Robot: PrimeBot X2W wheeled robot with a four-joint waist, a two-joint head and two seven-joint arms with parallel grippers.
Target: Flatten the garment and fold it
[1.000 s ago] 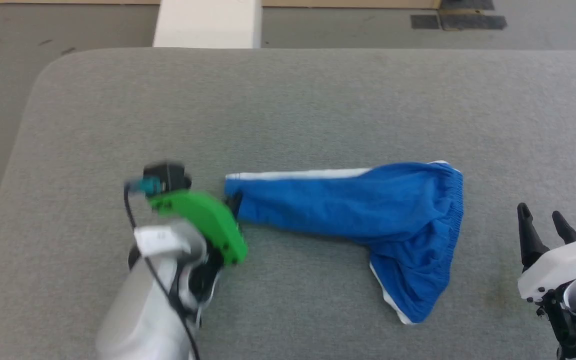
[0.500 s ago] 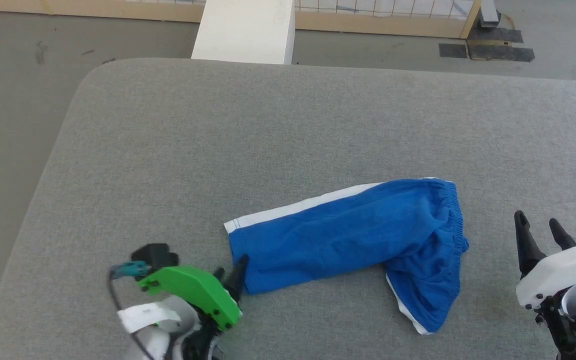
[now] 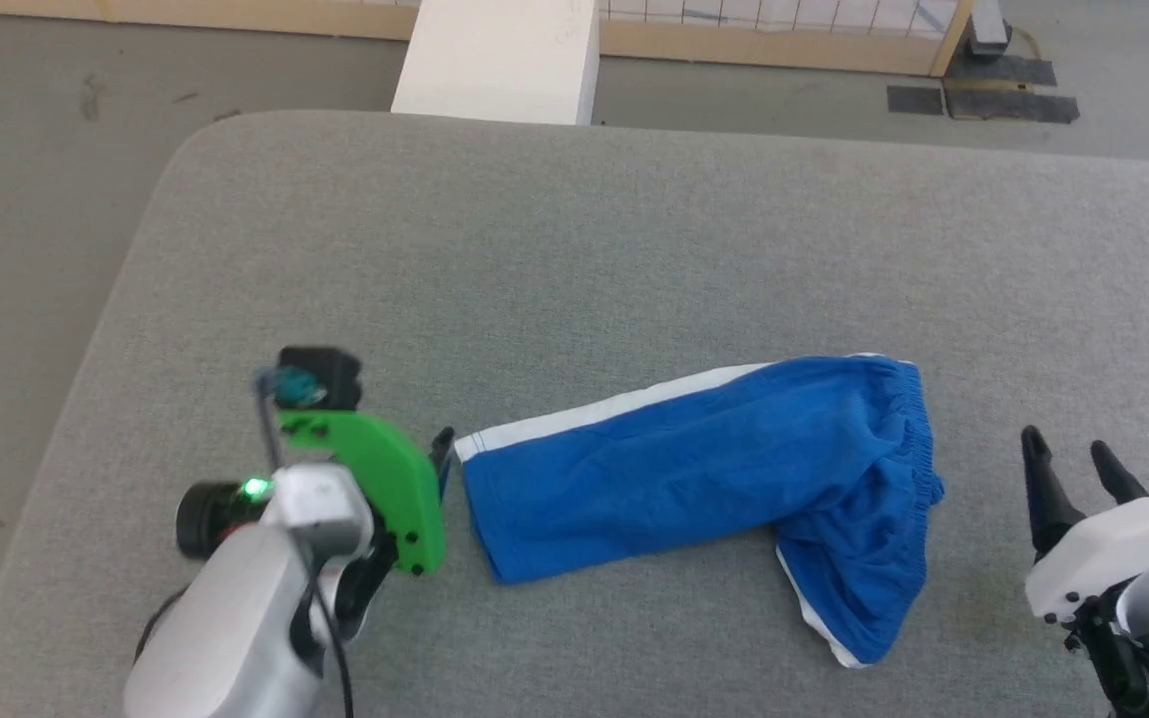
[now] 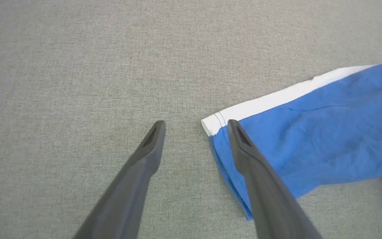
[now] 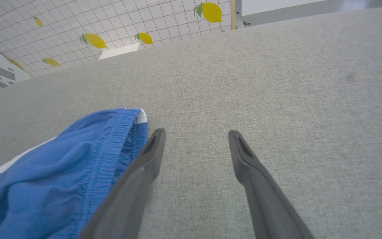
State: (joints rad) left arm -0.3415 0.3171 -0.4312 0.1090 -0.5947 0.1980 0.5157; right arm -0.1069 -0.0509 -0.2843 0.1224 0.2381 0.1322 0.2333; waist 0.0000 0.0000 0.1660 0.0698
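My gripper will lift the garment. The bunched flap (image 3: 870, 584) sticks out loosely from under the leg (image 3: 788, 531), so it will then drop open and line up with the leg.
The garment (image 3: 694, 469), bright blue shorts with a white side stripe, lies on the grey padded table (image 3: 574, 249). One leg stretches left and the gathered waistband bunches at the right. My left gripper (image 3: 440, 451), under a green mount, sits just left of the leg hem. It is open in the left wrist view (image 4: 196, 124): one finger crosses the hem corner of the garment (image 4: 310, 132) and the corner's tip shows between the fingers, not gripped. My right gripper (image 3: 1065, 444) stands open right of the waistband. In its wrist view the right gripper (image 5: 196, 132) is over bare table, with the garment (image 5: 61, 166) to the left.
The table's rounded far-left corner (image 3: 205, 130) drops to grey floor. A white block (image 3: 500, 60) and a wooden frame (image 3: 784, 40) stand beyond the far edge. A tiled wall with lemon prints (image 5: 95, 39) shows in the right wrist view.
My left gripper has opened and let go of the leg hem, then drawn back a little to the left. The head camera has shifted. The right gripper has stayed open in place.
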